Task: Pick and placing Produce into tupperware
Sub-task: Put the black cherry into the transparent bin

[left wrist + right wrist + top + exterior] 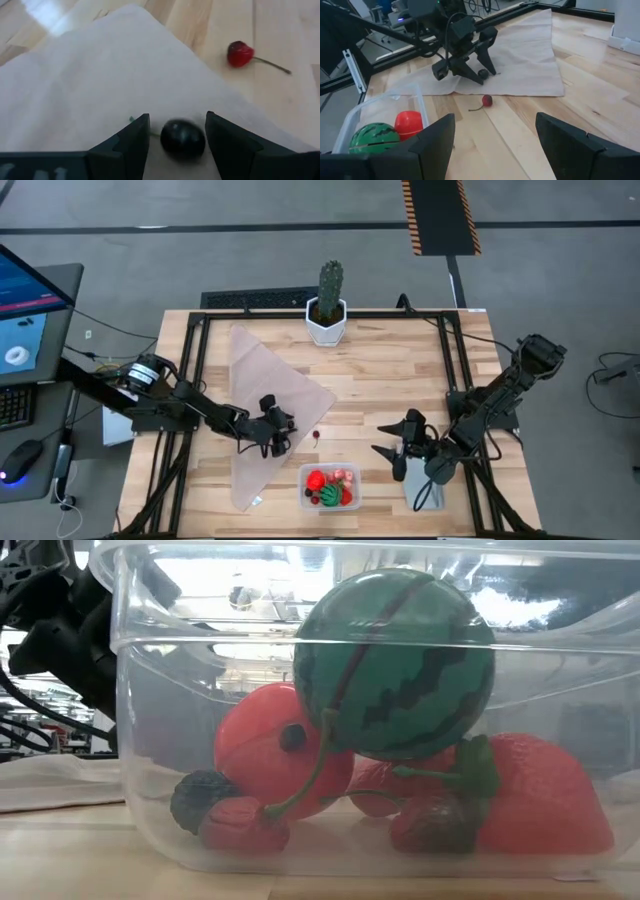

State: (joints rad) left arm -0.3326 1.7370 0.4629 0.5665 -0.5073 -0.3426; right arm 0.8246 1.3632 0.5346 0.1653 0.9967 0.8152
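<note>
One finger of my left gripper is against the dark cherry's stem (154,134), so it should lift clear and come down around the cherry's round body (183,139) with the stem free.
A dark cherry (182,139) lies on the beige cloth (90,85). My left gripper (276,436) is open and low over the cloth, one finger on each side of the cherry, with a small gap showing on both sides. A red cherry (240,54) with a stem lies on the bare wood just past the cloth's edge. The clear tupperware (331,487) stands near the front edge and holds a green striped ball (395,665), red strawberries (545,795) and cherries. My right gripper (400,452) hangs open above the table, right of the tupperware, with nothing between its fingers.
A tall green cactus in a white pot (328,308) stands at the far edge. The beige cloth (265,405) covers the table's left middle. A pale flat piece (426,496) lies under my right arm near the front edge. Bare wood lies between the cloth and my right gripper.
</note>
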